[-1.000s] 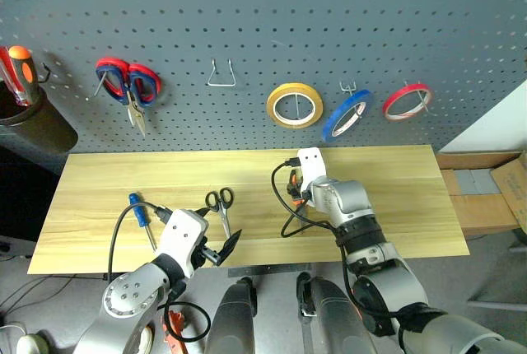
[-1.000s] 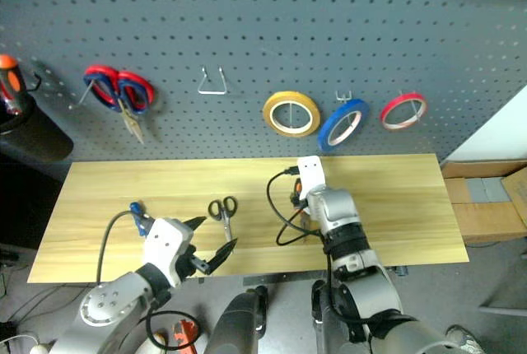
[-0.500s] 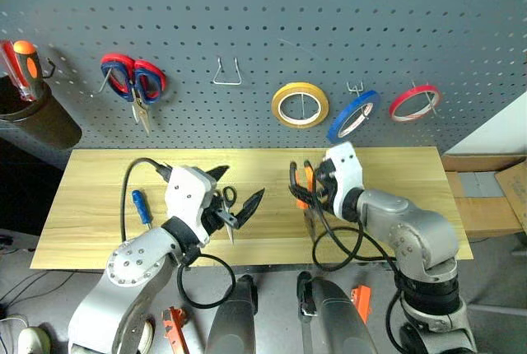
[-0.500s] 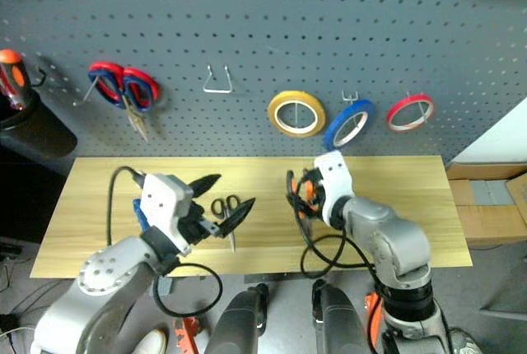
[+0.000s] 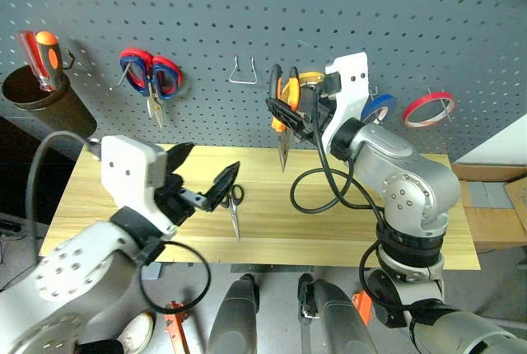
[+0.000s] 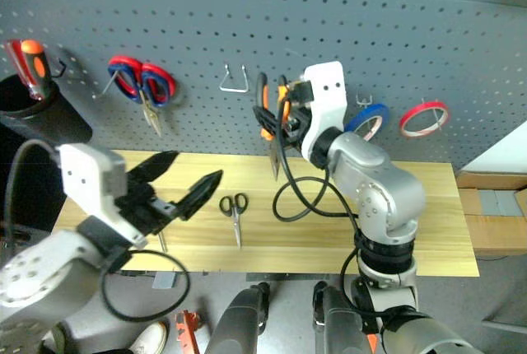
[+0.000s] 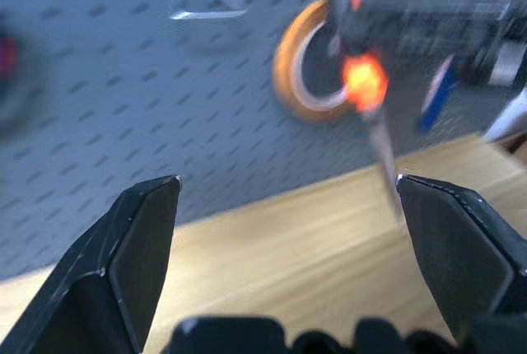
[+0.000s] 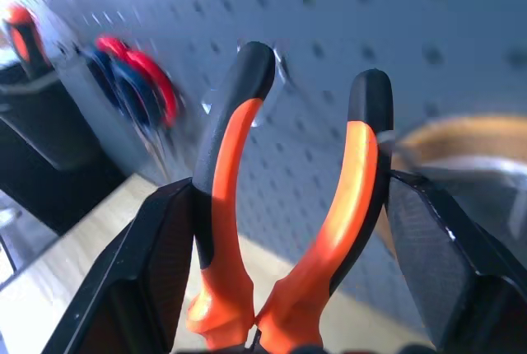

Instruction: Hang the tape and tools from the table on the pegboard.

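My right gripper needs to lift the pliers above the empty wire hook [image 5: 243,72], because the pliers' nose [image 5: 284,153] hangs lower than the hook. It should then lower the nose through the hook.
My right gripper [image 5: 295,114] is shut on the pliers [image 5: 282,128], holding them by their orange-and-black handles [image 8: 230,148] with the nose pointing down. It holds them up against the dark grey pegboard [image 5: 206,16], just right of an empty wire hook [image 5: 241,71]. The blue tape [image 5: 380,107] hangs on the pegboard, partly hidden behind that gripper. Small black scissors [image 5: 235,206] lie on the light-wood table [image 5: 272,226]. My left gripper [image 5: 209,160] hovers open and empty above the table, left of the scissors.
Red-and-blue scissors [image 5: 151,74] hang at the pegboard's left. A yellow tape roll [image 7: 305,74] sits behind the pliers and a red tape roll [image 5: 434,107] hangs far right. A dark cup [image 5: 37,95] with red and orange screwdrivers hangs far left.
My right gripper has lifted the pliers off the table up to the pegboard. My left gripper has risen too, still open. The camera has shifted.
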Motion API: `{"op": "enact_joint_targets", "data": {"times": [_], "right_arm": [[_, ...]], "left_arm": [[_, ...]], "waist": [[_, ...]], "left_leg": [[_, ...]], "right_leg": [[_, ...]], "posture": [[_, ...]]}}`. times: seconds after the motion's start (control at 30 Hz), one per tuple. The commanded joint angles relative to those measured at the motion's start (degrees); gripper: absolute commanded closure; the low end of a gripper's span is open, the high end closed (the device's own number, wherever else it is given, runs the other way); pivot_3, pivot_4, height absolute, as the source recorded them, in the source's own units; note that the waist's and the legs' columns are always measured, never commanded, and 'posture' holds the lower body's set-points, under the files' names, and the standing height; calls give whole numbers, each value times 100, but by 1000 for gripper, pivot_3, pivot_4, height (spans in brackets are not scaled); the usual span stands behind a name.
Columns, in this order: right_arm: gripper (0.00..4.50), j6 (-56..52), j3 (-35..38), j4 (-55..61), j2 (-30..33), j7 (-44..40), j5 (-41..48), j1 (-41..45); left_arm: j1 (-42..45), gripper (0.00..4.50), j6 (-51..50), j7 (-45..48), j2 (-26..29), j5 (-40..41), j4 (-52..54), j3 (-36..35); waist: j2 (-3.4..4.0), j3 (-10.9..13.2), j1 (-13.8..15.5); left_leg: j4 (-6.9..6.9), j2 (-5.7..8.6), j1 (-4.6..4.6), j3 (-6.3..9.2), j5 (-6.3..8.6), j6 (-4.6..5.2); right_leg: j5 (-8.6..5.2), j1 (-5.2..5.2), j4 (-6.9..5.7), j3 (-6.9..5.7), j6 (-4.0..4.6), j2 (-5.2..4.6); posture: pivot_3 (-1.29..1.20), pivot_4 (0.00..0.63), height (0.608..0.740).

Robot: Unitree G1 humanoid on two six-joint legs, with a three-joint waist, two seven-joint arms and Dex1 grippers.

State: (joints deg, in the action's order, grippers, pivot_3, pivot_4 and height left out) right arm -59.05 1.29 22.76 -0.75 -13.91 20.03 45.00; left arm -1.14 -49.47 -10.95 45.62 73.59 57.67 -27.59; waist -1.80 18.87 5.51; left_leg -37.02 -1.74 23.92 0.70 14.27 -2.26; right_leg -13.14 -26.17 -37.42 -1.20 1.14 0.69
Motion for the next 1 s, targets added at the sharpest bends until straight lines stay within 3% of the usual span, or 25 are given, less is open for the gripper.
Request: {"op": "enact_joint_targets", "data": {"times": [0.03,0.27,0.77,1.0], "right_arm": [[1475,1192,-273,-302,-18,-167,-203,399],[1475,3338,-525,-1375,-20,-195,-824,1028],[1475,6184,-531,-3060,-16,612,-1999,1868],[1475,6953,-696,-3463,-15,805,-2434,1631]], "left_arm": [[-241,0,692,-798,600,1094,233,-496],[-741,0,1399,-1392,1359,1622,233,-501],[-1543,0,2581,-1345,1681,766,233,-74],[-1697,0,3020,-1330,1854,419,233,313]], "waist": [[0,0,69],[0,0,367],[-1,-1,693],[-4,-3,738]], "left_leg": [[-1,2,-1,0,-1,-1],[2,1,0,8,-10,-17],[-1,-2,5,7,-23,-36],[0,-3,7,6,-31,-42]], "right_leg": [[-1,0,-1,0,-2,-2],[-10,1,0,-12,-12,0],[14,3,8,-24,29,2],[18,7,4,-41,38,2]], "posture": [[410,280,740],[445,269,740],[444,257,740],[445,257,740]]}}
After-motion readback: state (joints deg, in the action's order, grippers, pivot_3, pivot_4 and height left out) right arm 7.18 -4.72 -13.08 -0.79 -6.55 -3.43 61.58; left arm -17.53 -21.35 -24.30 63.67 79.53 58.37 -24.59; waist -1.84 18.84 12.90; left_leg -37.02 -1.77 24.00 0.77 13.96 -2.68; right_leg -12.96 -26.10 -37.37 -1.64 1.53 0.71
